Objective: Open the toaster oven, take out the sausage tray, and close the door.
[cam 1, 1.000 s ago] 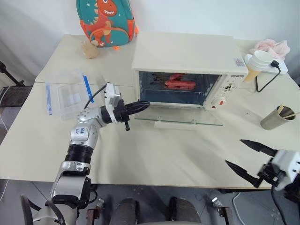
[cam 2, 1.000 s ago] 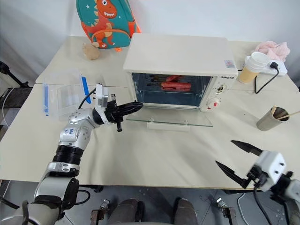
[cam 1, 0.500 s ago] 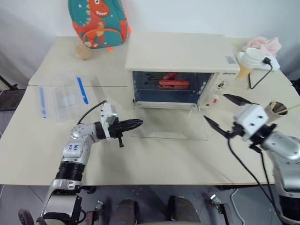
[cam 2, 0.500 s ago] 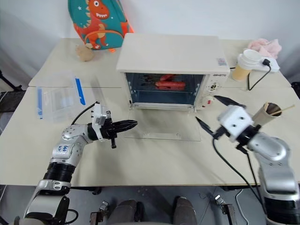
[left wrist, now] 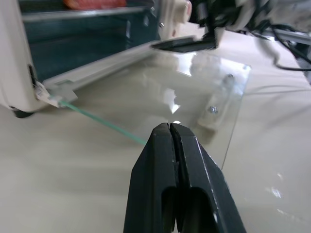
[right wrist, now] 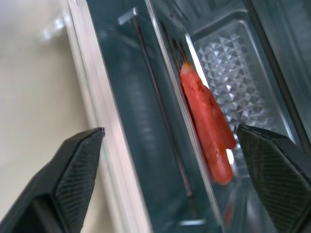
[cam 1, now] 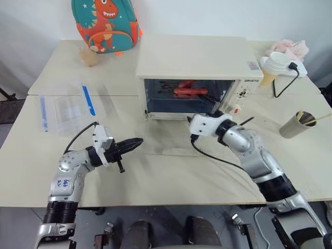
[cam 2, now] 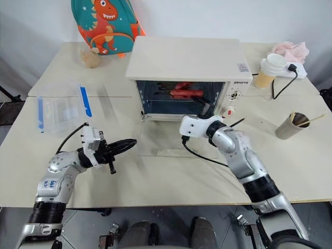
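Observation:
The red sausages (cam 1: 191, 91) lie side by side behind the tray's thin edge (right wrist: 180, 97), so they will ride along and stay side by side when I pull it out.
The cream-white toaster oven (cam 1: 192, 57) stands at mid-table. Its glass door (cam 1: 171, 136) is open and lies flat on the table in front, handle (left wrist: 214, 115) at the near edge. Inside, the ribbed silver sausage tray (right wrist: 228, 58) carries red sausages (right wrist: 206, 116). My right gripper (right wrist: 169, 129) is open, held level just in front of the oven's mouth and pointing into the cavity at the tray, with nothing between its fingers. My left gripper (cam 1: 136, 142) is shut and empty, low over the table left of the door's near corner.
A clear plastic box with blue clips (cam 1: 67, 106) lies at the left. A dinosaur backpack (cam 1: 106, 23) stands at the back left. A paper cup (cam 1: 272, 65), pink cloth (cam 1: 290, 49) and black cable lie right of the oven. A metal cup with sticks (cam 1: 293, 123) stands at the right.
My right arm has swung up from the table's front right edge to the oven's mouth, rolling as it went. My left gripper has drawn back from the door, leftward and lower. The camera shifted.

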Tool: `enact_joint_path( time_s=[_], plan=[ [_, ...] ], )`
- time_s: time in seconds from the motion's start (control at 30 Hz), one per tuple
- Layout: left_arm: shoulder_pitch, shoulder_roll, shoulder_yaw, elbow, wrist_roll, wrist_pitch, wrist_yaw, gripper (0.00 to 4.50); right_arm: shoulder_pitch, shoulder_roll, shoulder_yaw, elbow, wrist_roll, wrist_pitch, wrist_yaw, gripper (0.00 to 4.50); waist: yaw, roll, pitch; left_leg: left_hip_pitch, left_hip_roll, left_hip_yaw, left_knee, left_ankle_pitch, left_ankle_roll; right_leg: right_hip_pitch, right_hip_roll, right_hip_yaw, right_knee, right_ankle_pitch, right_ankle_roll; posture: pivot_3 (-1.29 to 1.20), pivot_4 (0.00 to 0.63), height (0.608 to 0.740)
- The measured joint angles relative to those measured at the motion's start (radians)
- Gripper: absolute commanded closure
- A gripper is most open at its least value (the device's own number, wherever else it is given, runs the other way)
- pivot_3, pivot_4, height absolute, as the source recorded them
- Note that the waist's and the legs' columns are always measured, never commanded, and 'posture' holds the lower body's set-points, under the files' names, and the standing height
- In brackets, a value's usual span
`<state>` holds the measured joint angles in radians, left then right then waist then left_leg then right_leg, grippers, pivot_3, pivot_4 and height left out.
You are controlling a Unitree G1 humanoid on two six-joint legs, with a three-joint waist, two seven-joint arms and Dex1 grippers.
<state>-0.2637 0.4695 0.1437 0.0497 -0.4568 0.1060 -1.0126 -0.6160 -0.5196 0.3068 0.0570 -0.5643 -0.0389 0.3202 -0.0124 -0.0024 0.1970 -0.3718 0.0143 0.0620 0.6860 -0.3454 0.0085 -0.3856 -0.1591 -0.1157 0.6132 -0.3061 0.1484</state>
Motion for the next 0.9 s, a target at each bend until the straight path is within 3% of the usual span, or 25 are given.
enact_joint_path(
  time_s=[0.2, 0.33, 0.5, 0.63, 0.73, 0.9],
  plan=[
    [0.089, -0.011, 0.107, -0.106, -0.073, 0.006, 0.078, 4.47, -0.076, 0.028, 0.040, 0.124, -0.110, -0.012, -0.103, 0.00, -0.011, 0.000, 0.000, 0.000, 0.000, 0.000, -0.001, 0.000, 0.000, -0.001, -0.001, 0.000, 0.001, 0.000, 0.000, 0.00, 0.150, 0.740],
    [0.175, -0.009, 0.126, -0.181, -0.090, 0.030, 0.116, 4.50, -0.088, 0.044, 0.048, 0.169, -0.138, -0.028, -0.126, 0.89, -0.018, 0.000, 0.000, 0.000, 0.000, 0.000, -0.002, 0.000, 0.000, -0.002, -0.001, 0.000, 0.002, 0.000, 0.000, 0.00, 0.150, 0.740],
    [0.214, 0.005, 0.144, -0.253, -0.111, 0.079, 0.168, 3.36, -0.112, 0.061, 0.048, 0.181, -0.167, -0.058, -0.164, 2.61, -0.017, 0.000, 0.000, 0.000, 0.000, 0.000, -0.002, 0.000, -0.001, -0.003, -0.001, 0.002, 0.004, 0.000, 0.000, 0.00, 0.150, 0.740],
    [0.225, 0.009, 0.153, -0.275, -0.125, 0.088, 0.186, 2.11, -0.112, 0.067, 0.063, 0.186, -0.177, -0.067, -0.160, 4.01, -0.017, 0.000, 0.000, -0.001, 0.000, 0.000, -0.002, 0.000, -0.001, -0.005, -0.001, 0.003, 0.004, 0.000, 0.000, 0.00, 0.150, 0.740],
    [0.225, 0.009, 0.154, -0.276, -0.126, 0.088, 0.199, 1.23, -0.112, 0.083, 0.078, 0.197, -0.184, -0.066, -0.157, 4.02, -0.018, 0.000, 0.000, -0.001, 0.000, 0.000, -0.002, 0.000, -0.001, -0.005, -0.001, 0.003, 0.005, 0.000, 0.000, 0.00, 0.150, 0.740],
    [0.228, 0.014, 0.155, -0.278, -0.128, 0.088, 0.203, 1.23, -0.113, 0.105, 0.079, 0.212, -0.197, -0.057, -0.170, 4.02, -0.018, 0.000, 0.000, -0.001, 0.000, 0.000, -0.002, 0.000, -0.001, -0.005, -0.001, 0.004, 0.005, 0.000, 0.000, 0.00, 0.150, 0.740]
  ],
)
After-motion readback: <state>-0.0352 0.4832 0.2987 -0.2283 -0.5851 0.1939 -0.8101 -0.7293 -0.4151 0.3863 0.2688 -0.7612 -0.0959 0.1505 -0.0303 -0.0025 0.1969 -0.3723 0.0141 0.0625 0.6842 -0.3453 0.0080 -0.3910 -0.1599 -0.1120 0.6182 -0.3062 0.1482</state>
